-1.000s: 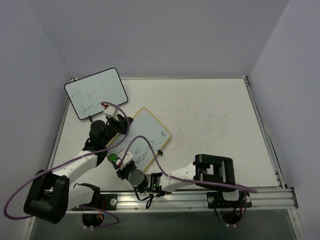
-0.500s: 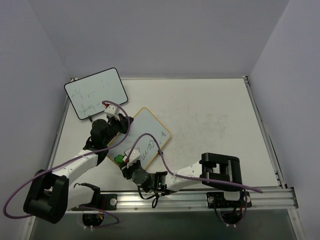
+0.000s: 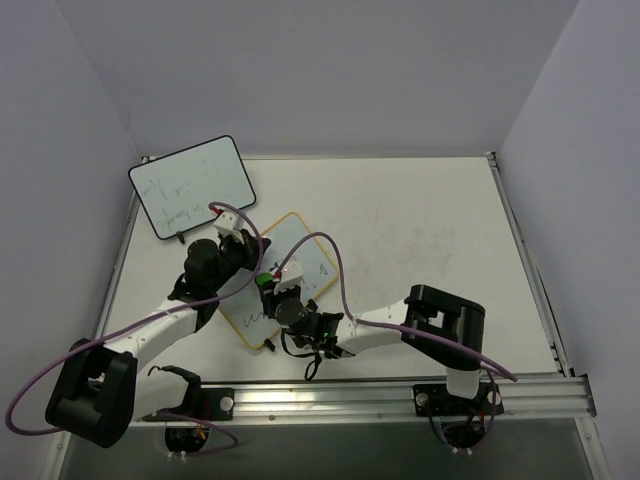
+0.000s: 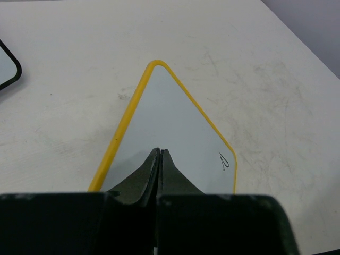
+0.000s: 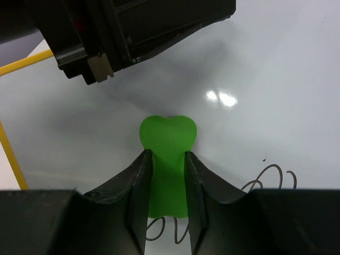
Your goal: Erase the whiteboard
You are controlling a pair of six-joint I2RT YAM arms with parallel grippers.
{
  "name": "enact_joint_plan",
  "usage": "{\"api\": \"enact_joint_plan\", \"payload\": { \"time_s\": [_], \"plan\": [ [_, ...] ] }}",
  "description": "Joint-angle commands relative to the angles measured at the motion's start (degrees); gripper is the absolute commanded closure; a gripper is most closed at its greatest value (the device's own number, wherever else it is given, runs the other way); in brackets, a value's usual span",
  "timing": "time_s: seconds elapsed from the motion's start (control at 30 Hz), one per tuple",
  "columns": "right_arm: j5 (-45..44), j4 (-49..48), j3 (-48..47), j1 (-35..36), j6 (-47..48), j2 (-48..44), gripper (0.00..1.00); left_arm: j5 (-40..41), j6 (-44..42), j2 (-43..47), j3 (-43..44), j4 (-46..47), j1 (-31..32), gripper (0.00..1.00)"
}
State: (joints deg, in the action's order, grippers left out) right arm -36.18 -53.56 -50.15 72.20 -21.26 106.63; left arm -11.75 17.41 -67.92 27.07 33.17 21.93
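Observation:
The robot's left gripper is closed above the whiteboard, in the eraser's way point(image 5: 154, 94), so it should move left and slightly outward, open and grip the whiteboard's yellow edge point(image 4: 110, 152) to keep the whiteboard steady.
The whiteboard point(image 3: 312, 262), yellow-framed, lies flat at the table's left middle, with handwriting at its near end point(image 3: 250, 318) and one small mark near its right corner. My right gripper point(image 3: 268, 282) is shut on a green heart-ended eraser point(image 5: 168, 133), which it presses on the board point(image 5: 265, 79). Scribbles show just behind the eraser. My left gripper point(image 3: 240, 250) is shut and empty. In the left wrist view its tips point(image 4: 159, 153) sit over the board point(image 4: 170, 117), and in the right wrist view its body point(image 5: 133, 32) shows just ahead of the eraser.
A black-framed whiteboard point(image 3: 190, 185) with faint writing lies at the back left; its corner shows in the left wrist view point(image 4: 8, 69). The white table point(image 3: 430, 230) is scuffed. Purple cables loop from both arms. Grey walls enclose the table.
My right gripper has moved the eraser from the board's near end up to its middle, close to my left gripper. Writing in the middle of the board still shows beside the eraser.

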Motion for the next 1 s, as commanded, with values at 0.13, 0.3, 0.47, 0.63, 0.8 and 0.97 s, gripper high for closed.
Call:
{"api": "enact_joint_plan", "payload": {
  "time_s": [0.13,0.3,0.47,0.63,0.8,0.97],
  "plan": [
    [-1.8,10.2,1.8,-2.1,0.6,4.3,1.0,-1.1,0.2,0.9,1.6,0.8,0.1,0.98],
    [-1.6,9.9,2.1,-1.5,1.2,3.5,1.0,0.6,0.7,2.4,1.7,0.2,0.1,0.98],
    [-1.3,9.8,1.7,-0.9,1.1,3.4,1.0,8.0,3.4,6.1,3.5,-2.7,0.1,0.84],
    [-1.1,10.0,1.5,-0.7,1.3,3.4,1.0,18.5,5.4,7.5,7.8,-9.5,0.0,0.61],
    [-0.7,10.0,1.5,-0.5,1.3,3.3,1.0,19.7,6.7,2.2,12.6,-13.9,-0.4,0.54],
    [-0.3,10.1,1.7,-0.7,1.2,2.8,1.0,13.2,5.6,-1.9,13.4,-11.2,-1.8,0.52]
  ]
}}
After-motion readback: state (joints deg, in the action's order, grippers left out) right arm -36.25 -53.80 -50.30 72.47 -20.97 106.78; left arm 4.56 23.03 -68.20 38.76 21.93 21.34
